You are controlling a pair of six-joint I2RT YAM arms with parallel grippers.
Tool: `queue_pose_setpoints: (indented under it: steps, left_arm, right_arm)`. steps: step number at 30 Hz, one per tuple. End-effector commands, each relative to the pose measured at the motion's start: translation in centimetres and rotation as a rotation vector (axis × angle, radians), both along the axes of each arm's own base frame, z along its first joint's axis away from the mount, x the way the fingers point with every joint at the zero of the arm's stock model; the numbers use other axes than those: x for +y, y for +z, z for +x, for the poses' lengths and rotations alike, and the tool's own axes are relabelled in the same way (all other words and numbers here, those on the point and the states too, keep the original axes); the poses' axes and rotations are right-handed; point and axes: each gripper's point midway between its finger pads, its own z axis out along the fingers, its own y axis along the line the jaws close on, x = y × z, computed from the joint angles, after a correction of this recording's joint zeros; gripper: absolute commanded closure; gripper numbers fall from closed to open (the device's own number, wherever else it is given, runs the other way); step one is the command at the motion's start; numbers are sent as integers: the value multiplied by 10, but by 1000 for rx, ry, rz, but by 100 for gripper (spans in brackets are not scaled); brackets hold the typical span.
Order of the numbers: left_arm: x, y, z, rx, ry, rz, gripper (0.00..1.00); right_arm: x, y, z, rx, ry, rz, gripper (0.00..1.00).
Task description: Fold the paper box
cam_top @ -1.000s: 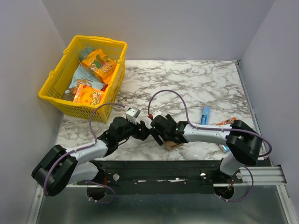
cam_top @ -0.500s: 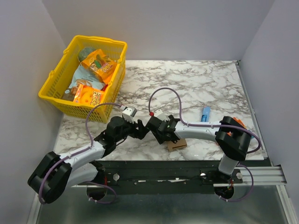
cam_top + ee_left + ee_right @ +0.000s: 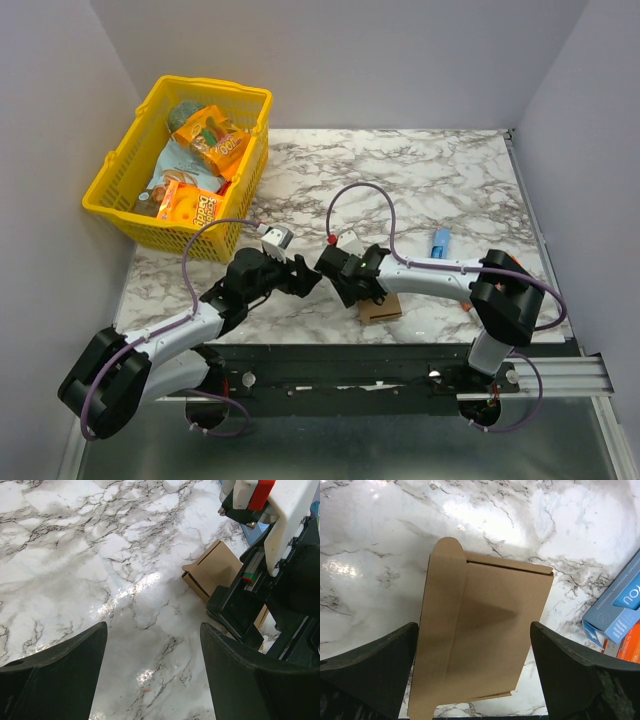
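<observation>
My right gripper should pinch the long flap (image 3: pixel 442 615), lift the paper box (image 3: pixel 490 630) and pass it to my left gripper, because the box lies flat beyond my left gripper.
The paper box (image 3: pixel 381 308) is a flat brown cardboard rectangle lying on the marble table near the front edge. In the right wrist view the box (image 3: pixel 480 630) lies flat with a rounded flap at its top left. My right gripper (image 3: pixel 472 625) is open just above it, one finger on each side, holding nothing. From above, the right gripper (image 3: pixel 350 288) is at the box's left end. My left gripper (image 3: pixel 303 280) is open and empty over bare marble just left of the right gripper. In the left wrist view (image 3: pixel 152 627) the box (image 3: pixel 215 570) shows ahead to the right, partly behind the right gripper.
A yellow basket (image 3: pixel 205 90) with snack packets stands at the back left. A slim blue packet (image 3: pixel 440 243) lies right of the box; it also shows in the right wrist view (image 3: pixel 620 605) next to an orange packet (image 3: pixel 631 647).
The right gripper has drawn a little to the left, and more of the box shows below it. The left gripper has shifted slightly. Both stay open.
</observation>
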Motion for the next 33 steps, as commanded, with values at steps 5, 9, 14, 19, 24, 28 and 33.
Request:
queue_pose_setpoints:
  steps: [5,9,14,19,24,28,33]
  left_arm:
    - [-5,17,2,-38,-31,-27,16]
    - [-5,19,1,-39,-34,-28,16]
    - [-4,23,1,-50,-31,-31,16]
    - [-4,25,0,-51,-31,-37,16]
    - [-3,31,-1,-59,-25,-48,16]
    - [-4,43,-2,-66,-30,-66,16]
    - [-8,64,-10,-102,-75,-120,16]
  right_arm:
    - [-14,-7,-6,87,-84,46,0]
    - [-23,-19,-15,129,-122,44,0]
    - [-39,-35,-25,184,-177,22,0]
    - [-47,-44,-28,199,-187,-20,20]
    - [-39,-33,-27,186,-162,36,40]
    - [-6,-8,-31,237,-57,202,42]
    - [38,37,-33,233,102,440,43]
